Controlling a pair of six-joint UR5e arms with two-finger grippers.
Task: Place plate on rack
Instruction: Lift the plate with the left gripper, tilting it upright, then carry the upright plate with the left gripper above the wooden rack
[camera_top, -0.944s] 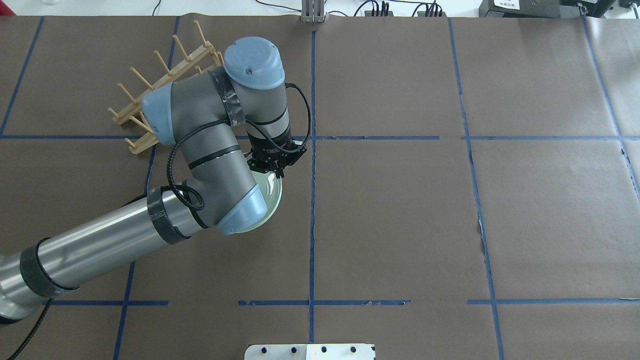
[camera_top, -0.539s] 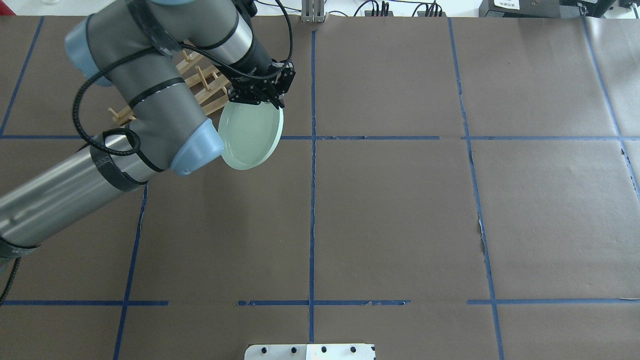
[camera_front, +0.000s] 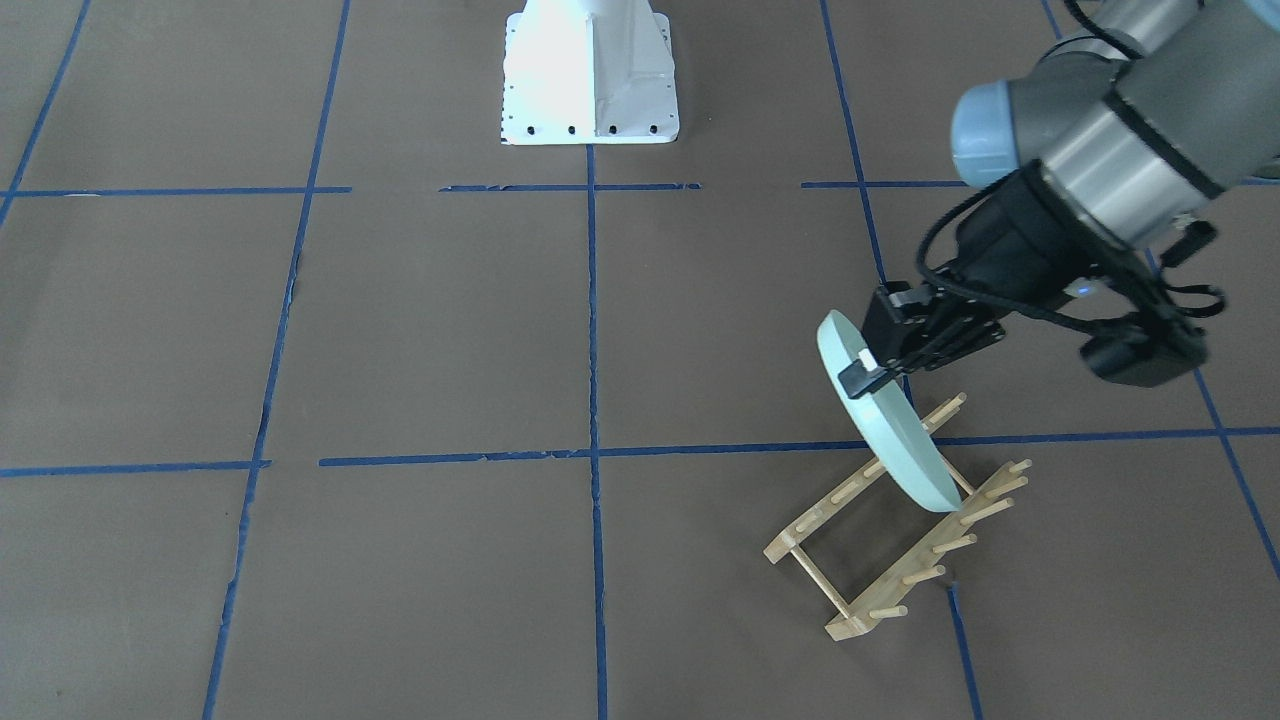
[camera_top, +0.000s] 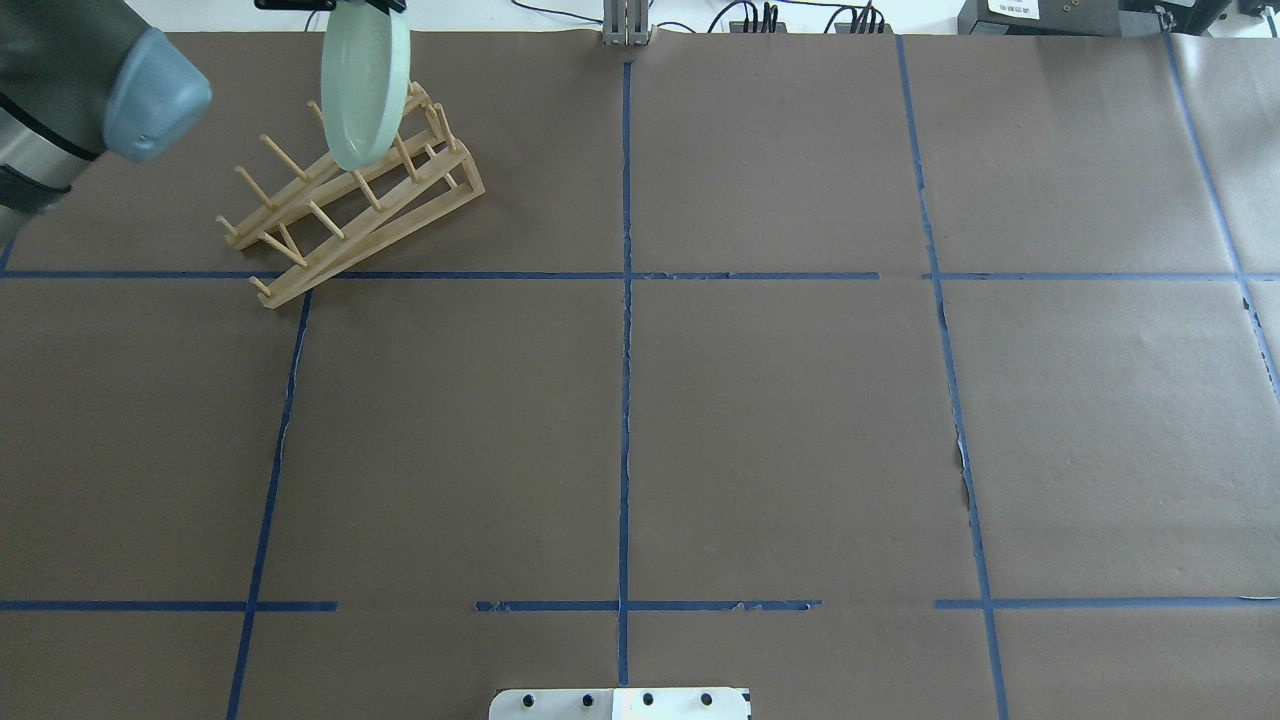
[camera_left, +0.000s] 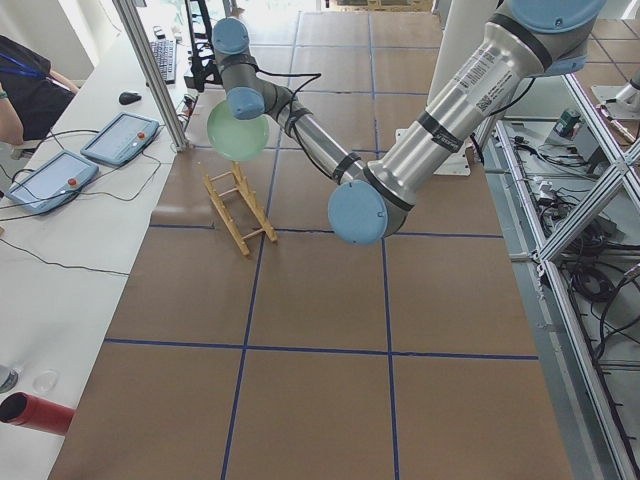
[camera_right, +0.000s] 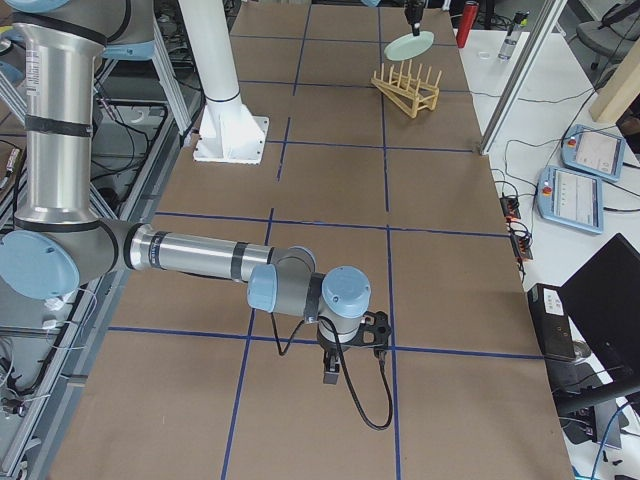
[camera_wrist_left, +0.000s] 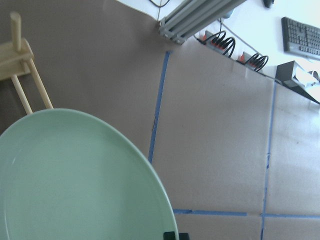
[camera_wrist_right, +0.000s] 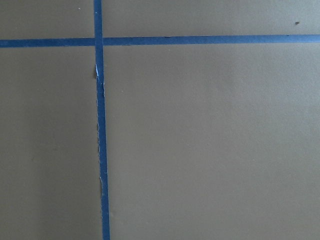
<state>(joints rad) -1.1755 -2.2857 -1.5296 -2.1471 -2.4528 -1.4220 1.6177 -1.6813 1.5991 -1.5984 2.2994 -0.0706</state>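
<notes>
The plate (camera_front: 900, 434) hangs crooked over the rack's wooden pegs, so next my left gripper moves outward, turns it square and lowers it into the rack's end slot (camera_front: 864, 562) by the post.
The pale mint-green plate (camera_front: 893, 437) is held on edge by its upper rim in my left gripper (camera_front: 866, 370), which is shut on it. It hangs tilted over the far end of the light wooden rack (camera_front: 886, 545); I cannot tell whether its lower edge touches the pegs. The overhead view shows the plate (camera_top: 365, 85) above the rack (camera_top: 352, 208). The lower left of the left wrist view is filled by the plate (camera_wrist_left: 75, 180), with a rack end (camera_wrist_left: 20, 55) beyond. My right gripper (camera_right: 332, 372) points down at the table on the right; I cannot tell its state.
The white robot base plate (camera_front: 590, 80) stands at the robot's edge of the table. An aluminium post (camera_top: 625, 25) and cables sit at the far edge behind the rack. A side bench with tablets (camera_left: 120, 135) runs beyond that edge.
My left arm has lifted the plate from the table's middle left and carried it back and left over the rack, turning it from nearly flat to on edge.
</notes>
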